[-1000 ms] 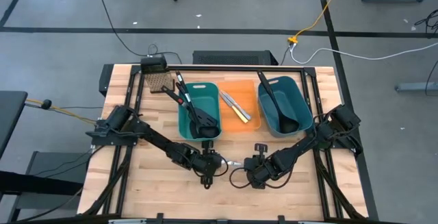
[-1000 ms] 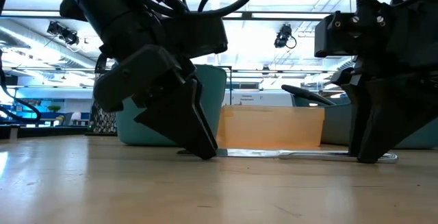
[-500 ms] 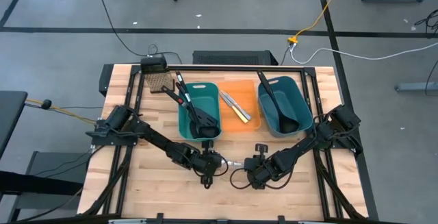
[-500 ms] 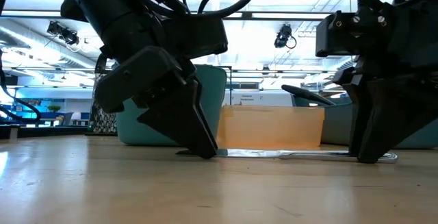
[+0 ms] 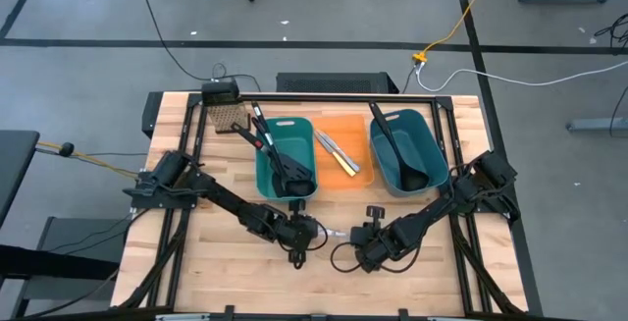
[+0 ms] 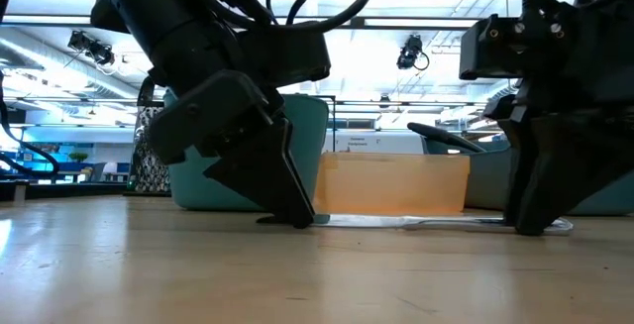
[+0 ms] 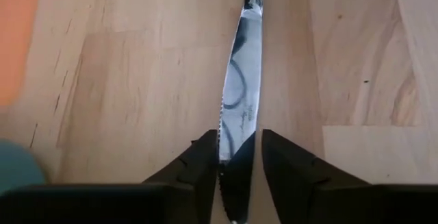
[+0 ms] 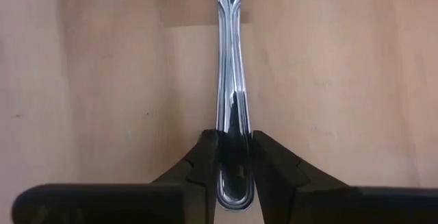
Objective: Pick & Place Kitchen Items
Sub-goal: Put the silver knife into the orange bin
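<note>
My left gripper is straddling the knife's blade (image 6: 355,221) while my right gripper holds the knife's handle (image 6: 464,222), so I should open and pull back my left gripper, then lift by the handle.
A slim silver table knife (image 5: 337,234) lies flat on the wooden table between my two grippers; it also shows in the low view (image 6: 426,223). My left gripper (image 5: 306,237) stands over its blade end (image 7: 238,94), fingers pointing down. My right gripper (image 5: 365,242) stands over its handle end (image 8: 230,80), fingers pointing down. Only the right one is shut on the knife. Black ladles and slotted spatulas (image 5: 285,164) lean in the left teal bin, one with a red-marked handle (image 5: 261,138). A black ladle (image 5: 395,149) lies in the right teal bin. Knives (image 5: 337,152) lie in the orange bin. My left gripper, part open, has the knife's blade (image 7: 236,152) between its two fingers (image 7: 202,157), which come from above and lie across the blade at its two edges. The knife lies flat on the table. My right gripper pinches the knife's handle near its rounded free end (image 8: 233,166) between its two fingers (image 8: 205,157), from above and across the handle. The knife lies flat on the table.
Two teal bins (image 5: 265,179) (image 5: 432,159) and an orange bin (image 5: 358,179) stand in a row at the table's far side. A box grater (image 5: 228,117) stands at the far left. Bare wood lies toward the near edge (image 5: 324,287).
</note>
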Robot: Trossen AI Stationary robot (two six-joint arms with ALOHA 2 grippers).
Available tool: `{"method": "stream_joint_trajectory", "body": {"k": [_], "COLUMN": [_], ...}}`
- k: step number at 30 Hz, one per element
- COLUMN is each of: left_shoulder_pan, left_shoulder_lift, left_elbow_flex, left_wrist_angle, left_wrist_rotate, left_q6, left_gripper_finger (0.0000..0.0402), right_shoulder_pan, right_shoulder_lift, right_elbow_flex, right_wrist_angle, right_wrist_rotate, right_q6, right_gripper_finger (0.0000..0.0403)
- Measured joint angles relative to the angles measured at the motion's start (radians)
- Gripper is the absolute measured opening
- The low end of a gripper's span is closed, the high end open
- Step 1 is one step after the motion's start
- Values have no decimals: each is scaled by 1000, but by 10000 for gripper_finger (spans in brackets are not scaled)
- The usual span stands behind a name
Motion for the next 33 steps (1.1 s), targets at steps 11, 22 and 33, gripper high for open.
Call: {"method": "stream_joint_trajectory", "body": {"k": [11, 22, 33], "left_shoulder_pan": [13, 32, 33], "left_shoulder_lift": [0, 1, 1], "left_elbow_flex": [0, 0, 0], "left_wrist_angle": [-6, -16, -14], "left_wrist_rotate": [-6, -12, 17], "left_q6": [-3, -3, 1], "left_gripper_finger": [194, 197, 134], "right_shoulder_pan": [9, 40, 47], "right_shoulder_lift": [3, 1, 0], "right_elbow_flex": [-2, -2, -2], "right_wrist_angle": [-19, -24, -13], "right_wrist_rotate": [55, 87, 88], "right_q6": [-3, -19, -21], "right_gripper_finger": [76, 56, 50]}}
